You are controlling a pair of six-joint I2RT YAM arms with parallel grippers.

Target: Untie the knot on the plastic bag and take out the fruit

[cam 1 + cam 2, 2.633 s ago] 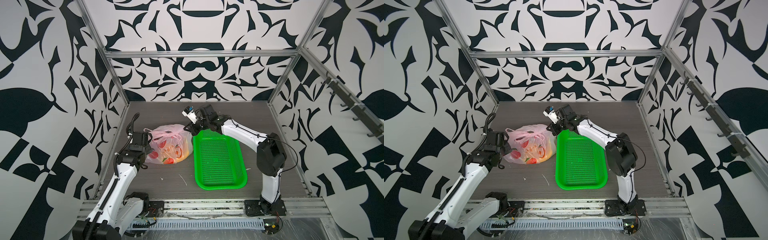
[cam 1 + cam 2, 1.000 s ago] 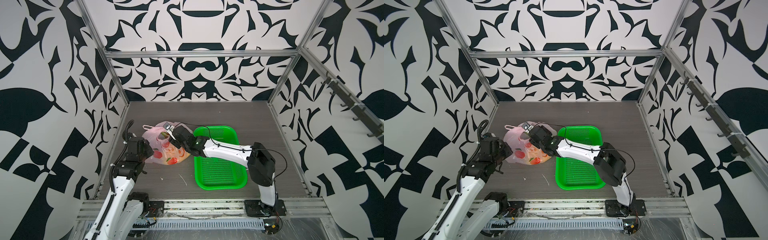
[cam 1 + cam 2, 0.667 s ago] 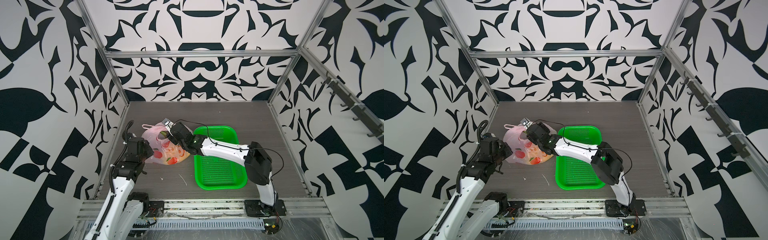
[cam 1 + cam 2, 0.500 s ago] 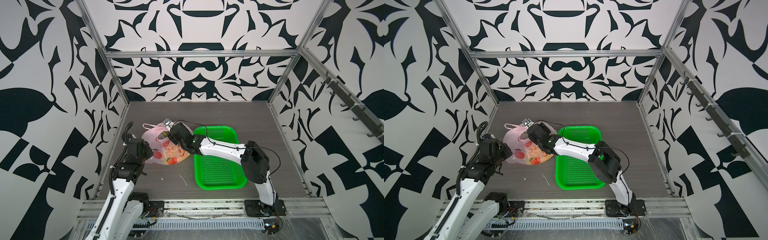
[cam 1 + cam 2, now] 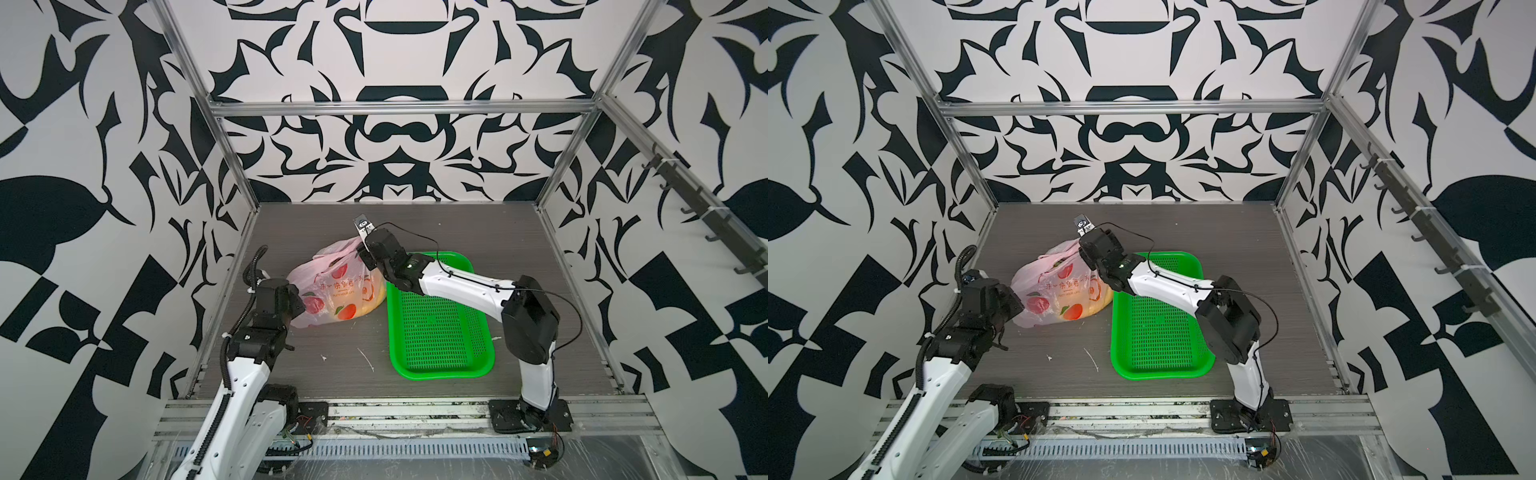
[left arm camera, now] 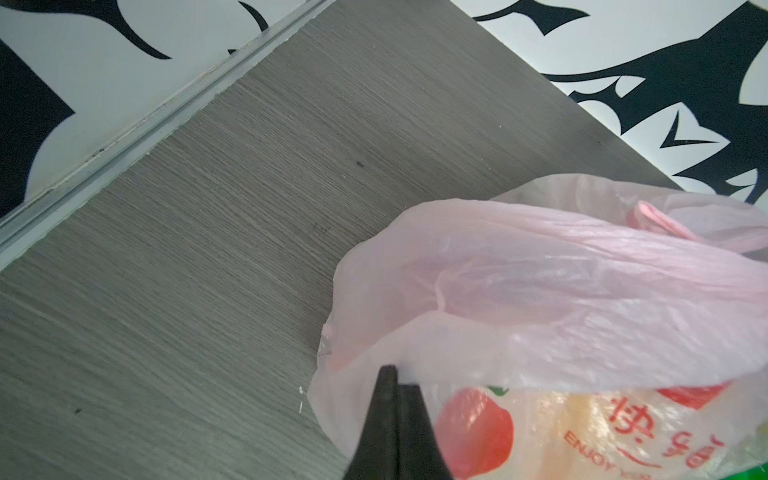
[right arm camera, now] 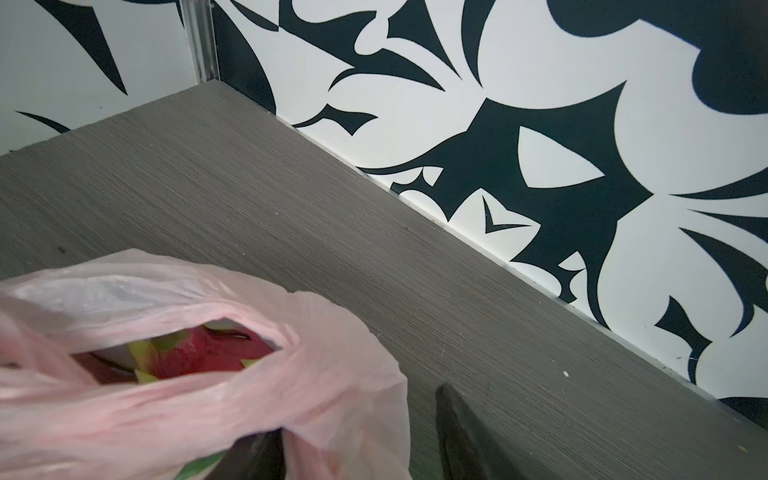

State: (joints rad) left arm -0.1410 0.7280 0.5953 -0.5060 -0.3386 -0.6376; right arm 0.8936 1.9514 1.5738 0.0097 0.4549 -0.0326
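Note:
The bag's opening point(image 7: 192, 349) is a narrow slit at my right gripper. My left gripper should leave the bag's near corner, grip the bag's rim point(image 5: 326, 260) and widen the opening.
The pale-pink plastic bag point(image 5: 332, 282) point(image 5: 1054, 286) lies on the grey table, left of the green basket. Its mouth is only a narrow slit in the right wrist view, showing part of a magenta dragon fruit point(image 7: 199, 353) with green scales. Yellow fruit point(image 5: 1096, 305) shows through the plastic. The knot is not in view. My left gripper point(image 5: 303, 306) point(image 6: 395, 376) is shut and empty by the bag's near left corner. My right gripper point(image 5: 360, 249) point(image 7: 357, 415) is open at the bag's far rim, with one finger point(image 7: 257, 457) under the plastic, the other finger point(image 7: 457, 432) outside, and the rim between them.
A green perforated basket point(image 5: 440, 365) point(image 5: 1158, 365) lies right of the bag, and the right forearm crosses its far corner. Patterned walls close the back and both sides. Small white scraps point(image 5: 368, 359) lie on the table in front of the bag.
My right gripper moved from over the bag back and right, toward the basket's far end, pulling the bag's rim along. The left gripper stayed shut at the bag's corner.

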